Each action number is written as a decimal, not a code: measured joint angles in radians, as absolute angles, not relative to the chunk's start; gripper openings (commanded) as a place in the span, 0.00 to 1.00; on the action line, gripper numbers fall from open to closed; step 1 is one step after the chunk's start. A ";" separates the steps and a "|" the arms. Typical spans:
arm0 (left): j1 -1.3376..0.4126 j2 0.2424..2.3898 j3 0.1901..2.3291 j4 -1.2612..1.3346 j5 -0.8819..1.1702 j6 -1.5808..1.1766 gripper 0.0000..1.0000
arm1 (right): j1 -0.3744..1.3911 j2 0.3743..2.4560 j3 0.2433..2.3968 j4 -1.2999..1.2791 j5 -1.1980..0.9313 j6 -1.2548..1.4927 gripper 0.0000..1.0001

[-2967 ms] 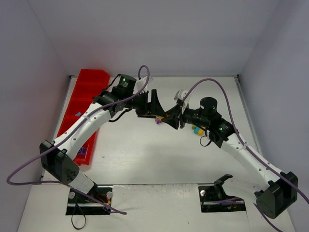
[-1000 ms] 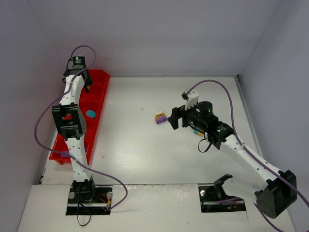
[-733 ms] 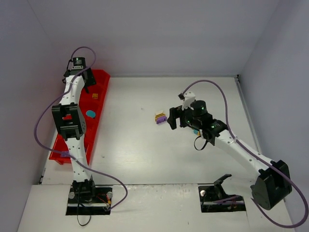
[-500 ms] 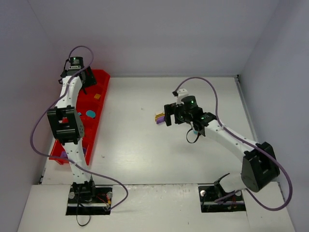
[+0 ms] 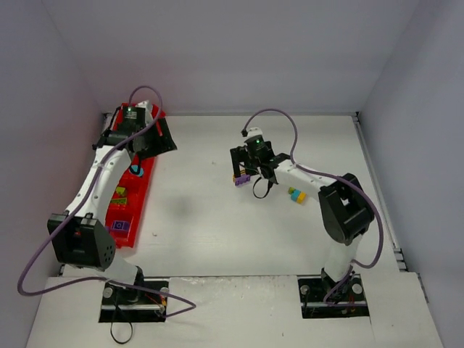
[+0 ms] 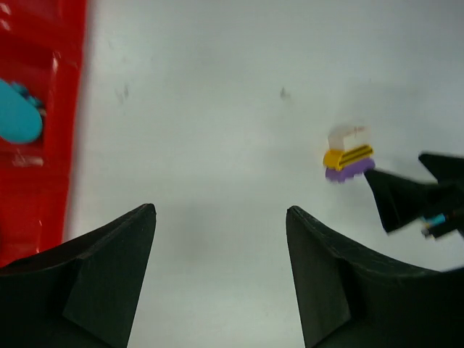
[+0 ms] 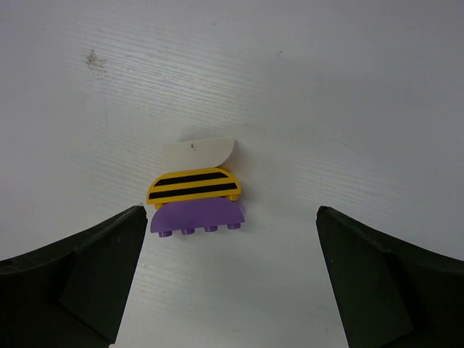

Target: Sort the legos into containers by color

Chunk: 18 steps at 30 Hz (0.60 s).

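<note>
The white piece is attached to the yellow and purple bricks, so my right gripper should hold those bricks while my left gripper takes the white piece.
A small stack of legos lies mid-table: a purple half-round brick, a yellow black-striped one and a white piece pressed together. My right gripper hovers open just above the stack, its fingers either side and touching nothing. A teal-and-yellow lego lies further right. The red tray runs along the left edge, holding a teal oval, lime green pieces and a purple brick. My left gripper is open and empty, beside the tray's far end.
Grey walls close the table in at the back and on both sides. The right arm's purple cable loops above the stack. The left arm stretches over the tray and hides some compartments.
My left gripper opened and let an orange brick fall into the tray, then swung right off its far end. My right gripper opened wider and moved left over the stack.
</note>
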<state>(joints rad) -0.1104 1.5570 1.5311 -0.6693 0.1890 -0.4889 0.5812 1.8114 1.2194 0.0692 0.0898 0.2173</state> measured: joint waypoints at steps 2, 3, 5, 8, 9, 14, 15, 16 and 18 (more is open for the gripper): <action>-0.128 1.496 1.451 -0.681 0.213 -0.499 0.66 | 0.592 1.855 1.245 0.068 0.104 0.220 1.00; -0.130 1.470 1.420 -0.692 0.218 -0.503 0.66 | 0.598 1.872 1.255 0.069 0.109 0.221 1.00; -0.130 1.421 1.361 -0.703 0.230 -0.510 0.66 | 0.606 1.904 1.274 0.070 0.117 0.224 1.00; -0.130 1.363 1.306 -0.726 0.242 -0.515 0.66 | 0.617 1.940 1.295 0.070 0.121 0.228 1.00; -0.130 1.349 1.297 -0.730 0.245 -0.516 0.66 | 0.618 1.949 1.299 0.070 0.123 0.229 1.00; -0.131 1.312 1.288 -0.741 0.268 -0.517 0.66 | 0.630 1.992 1.318 0.072 0.127 0.230 1.00; -0.131 1.312 1.288 -0.741 0.271 -0.517 0.66 | 0.630 1.998 1.319 0.071 0.127 0.229 1.00; -0.131 1.311 1.287 -0.741 0.274 -0.517 0.66 | 0.630 2.005 1.319 0.071 0.128 0.229 1.00; -0.131 1.311 1.283 -0.742 0.284 -0.517 0.66 | 0.631 2.014 1.319 0.070 0.127 0.228 1.00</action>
<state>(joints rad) -0.1310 1.3113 1.2827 -0.7422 0.2836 -0.5167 0.6312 2.0144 1.3186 0.0700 0.1268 0.2276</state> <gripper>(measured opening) 0.663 0.999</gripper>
